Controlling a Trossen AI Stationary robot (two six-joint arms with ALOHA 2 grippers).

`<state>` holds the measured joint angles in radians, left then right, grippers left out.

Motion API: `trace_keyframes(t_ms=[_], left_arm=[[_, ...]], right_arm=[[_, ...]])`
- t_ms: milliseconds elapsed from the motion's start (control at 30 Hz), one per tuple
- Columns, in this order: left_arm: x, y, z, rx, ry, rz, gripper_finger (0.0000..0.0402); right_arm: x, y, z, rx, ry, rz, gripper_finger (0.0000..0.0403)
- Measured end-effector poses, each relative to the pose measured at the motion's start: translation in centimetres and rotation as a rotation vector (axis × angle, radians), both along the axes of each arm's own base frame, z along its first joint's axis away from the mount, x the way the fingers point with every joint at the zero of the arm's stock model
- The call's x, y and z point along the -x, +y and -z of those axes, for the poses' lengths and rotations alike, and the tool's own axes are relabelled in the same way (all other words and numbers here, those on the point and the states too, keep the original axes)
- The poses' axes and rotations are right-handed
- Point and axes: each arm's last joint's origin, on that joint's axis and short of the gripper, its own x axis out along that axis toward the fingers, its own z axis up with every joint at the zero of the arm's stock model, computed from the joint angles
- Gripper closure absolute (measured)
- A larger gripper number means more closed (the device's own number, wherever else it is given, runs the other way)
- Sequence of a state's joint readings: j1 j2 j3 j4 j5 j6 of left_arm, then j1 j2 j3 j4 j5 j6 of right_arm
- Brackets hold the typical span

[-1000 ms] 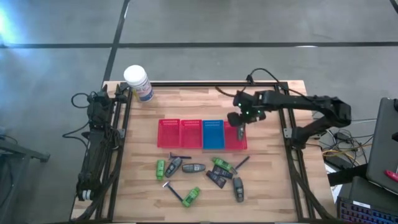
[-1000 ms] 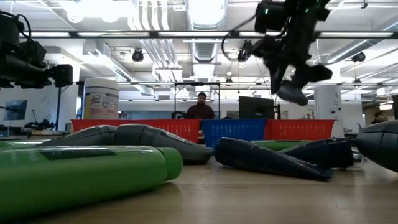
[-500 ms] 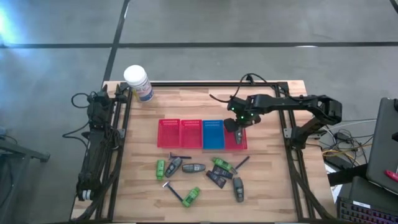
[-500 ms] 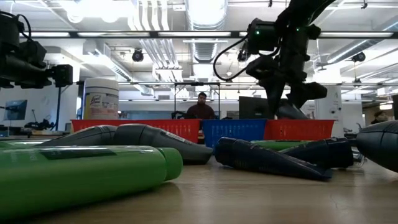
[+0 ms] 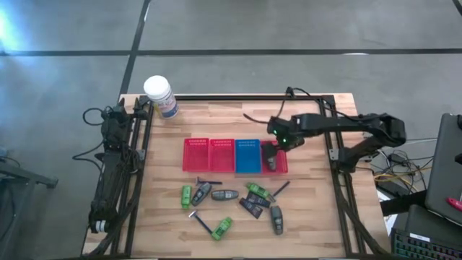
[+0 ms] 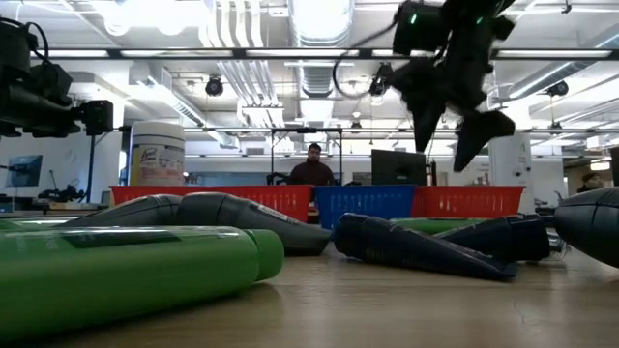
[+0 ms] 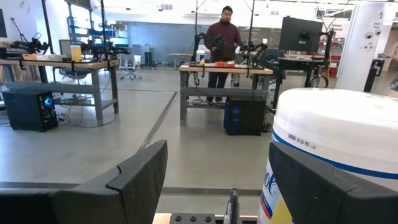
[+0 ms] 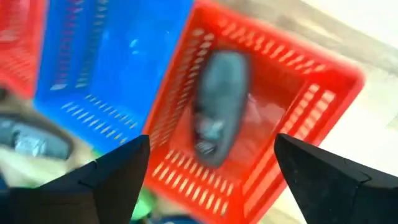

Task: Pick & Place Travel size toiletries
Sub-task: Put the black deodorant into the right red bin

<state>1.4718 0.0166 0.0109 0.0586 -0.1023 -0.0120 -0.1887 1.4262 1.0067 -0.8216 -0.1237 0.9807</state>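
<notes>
The grey bottle [image 5: 277, 219] nearest the front edge is free of the dark tubes [image 5: 252, 207], so my right gripper keeps going toward it until its fingers are on both sides of the bottle.
My right gripper [image 5: 276, 146] [image 6: 447, 143] hangs open above the rightmost red basket [image 5: 281, 167] [image 8: 323, 74]. A grey oval bottle [image 8: 217, 106] [image 5: 272, 161] lies flat on that basket's floor, below and between the spread fingers, touched by neither. The other toiletries lie on the wood near the front edge: green bottles [image 5: 186, 195] [image 5: 222, 227] [image 5: 257, 191], grey bottles [image 5: 225, 194] [image 5: 276, 219], dark tubes [image 5: 251, 206] and razors [image 5: 206, 181] [image 5: 201, 222]. My left gripper [image 7: 217, 155] is open, parked at the table's far left corner beside the white jar [image 7: 336, 155].
Four mesh baskets stand in a row mid-table: two red [image 5: 196, 154] [image 5: 221, 154], one blue [image 5: 247, 156], then the red one under my right gripper. The white lidded jar [image 5: 159, 94] stands at the far left corner. A person stands at benches beyond the table [image 7: 224, 37].
My right gripper, shut on the grey bottle, went down toward the rightmost red basket. It then opened, let the bottle go, and rose. The bottle now lies in that basket.
</notes>
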Motion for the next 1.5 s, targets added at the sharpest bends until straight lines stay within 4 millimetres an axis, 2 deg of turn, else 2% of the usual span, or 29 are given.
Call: trace_keyframes(t_ms=[133,267,400,533,800,967,1167,1267,1433,1500], left_arm=[[0.0,0.0,0.0,0.000,0.000,0.000,0.0115],[0.0,0.0,0.0,0.000,0.000,0.000,0.0115],[0.0,0.0,0.0,0.000,0.000,0.000,0.0115],[0.0,0.0,0.0,0.000,0.000,0.000,0.0115],[0.0,0.0,0.0,0.000,0.000,0.000,0.0115],[0.0,0.0,0.0,0.000,0.000,0.000,0.0115],[0.0,0.0,0.0,0.000,0.000,0.000,0.0115],[0.0,0.0,0.0,0.000,0.000,0.000,0.0115],[0.0,0.0,0.0,0.001,0.000,0.000,0.0115],[0.0,0.0,0.0,0.001,0.000,0.000,0.0115]], right_arm=[[0.8,3.7,-0.7,-0.058,0.047,0.002,0.0061],[1.1,7.7,0.2,-0.176,0.136,-0.007,0.0065],[0.7,11.4,1.0,-0.222,0.160,0.015,0.0056],[0.1,14.2,1.8,-0.276,0.143,0.073,0.0049],[-1.8,18.9,4.9,-0.358,0.140,0.148,0.0062],[-2.8,20.8,6.6,-0.334,0.194,0.143,0.0069],[-3.4,21.4,8.5,-0.292,0.254,0.143,0.0086],[-3.3,21.4,8.8,-0.278,0.262,0.117,0.0114],[-2.8,21.1,8.8,-0.251,0.284,0.082,0.0192],[-2.3,20.8,8.5,-0.219,0.313,0.063,0.0201]])
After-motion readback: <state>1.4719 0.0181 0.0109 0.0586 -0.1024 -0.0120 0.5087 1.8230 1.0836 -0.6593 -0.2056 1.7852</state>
